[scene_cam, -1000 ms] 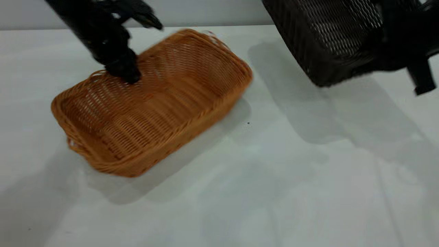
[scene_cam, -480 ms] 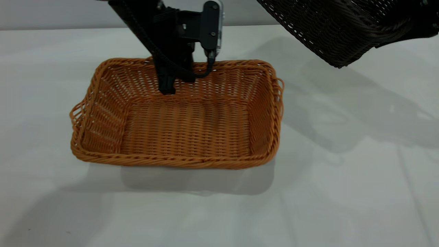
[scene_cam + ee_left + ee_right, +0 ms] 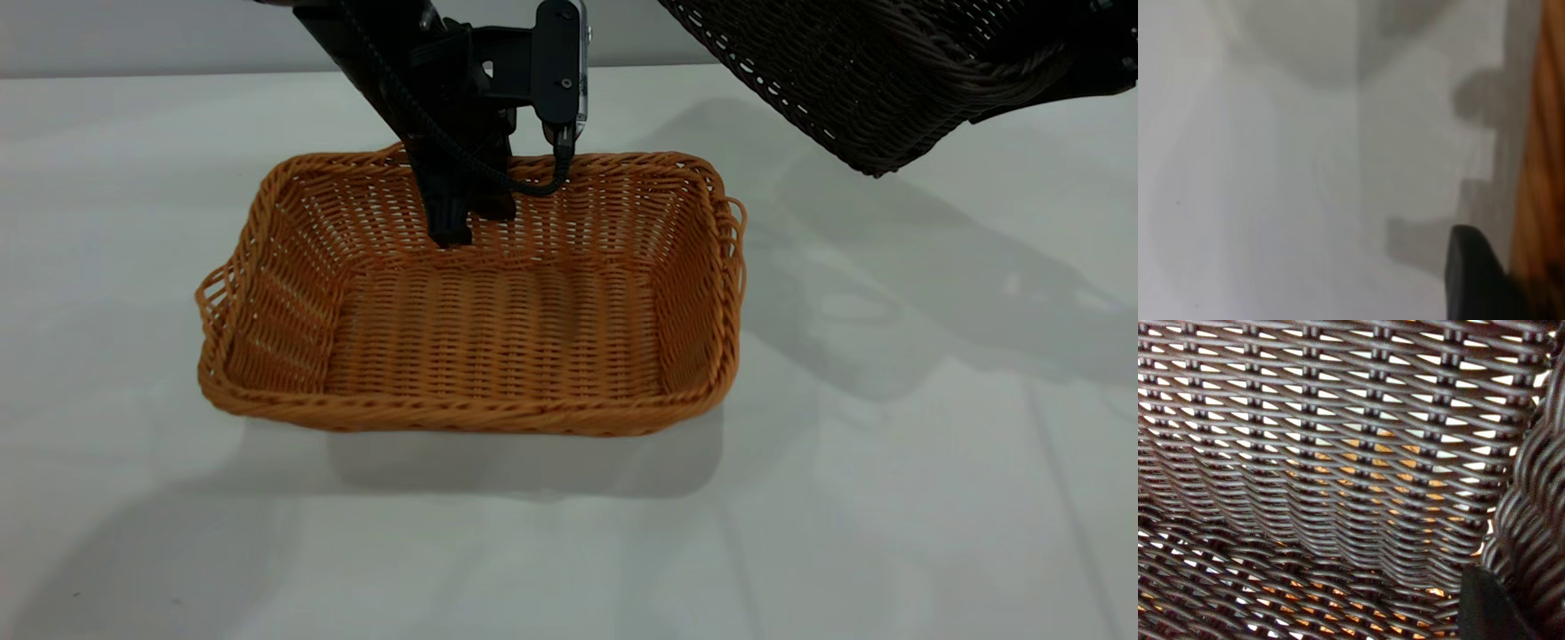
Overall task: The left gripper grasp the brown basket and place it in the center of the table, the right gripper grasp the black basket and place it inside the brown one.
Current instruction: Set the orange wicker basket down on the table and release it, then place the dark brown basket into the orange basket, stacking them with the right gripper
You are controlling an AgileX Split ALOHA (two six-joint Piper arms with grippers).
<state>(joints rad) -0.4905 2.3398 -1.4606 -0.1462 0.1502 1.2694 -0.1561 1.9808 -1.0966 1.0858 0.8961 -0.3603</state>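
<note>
I should set the brown basket down flat and release it with my left gripper first, because that gripper is still holding its far rim and the basket is tilted. Then my right gripper should level the tilted black basket and lower it inside.
The brown basket is square but tilted, its far side held up from the white table, near the table's middle. My left gripper reaches down over the basket's far long wall and is shut on that rim. In the left wrist view one black finger lies beside the brown wall. My right gripper is at the top right, shut on the black basket, which hangs tilted in the air, up and to the right of the brown one. In the right wrist view its dark weave fills the picture, with one finger at the braided rim.
The left arm's wrist camera bracket and looping cable hang over the brown basket's far rim. Shadows of both baskets fall on the table. Nothing else stands on it.
The left gripper has swung the brown basket from skewed to square and slid it right, with a further small shift in the last half second. The black basket has risen and stays up.
</note>
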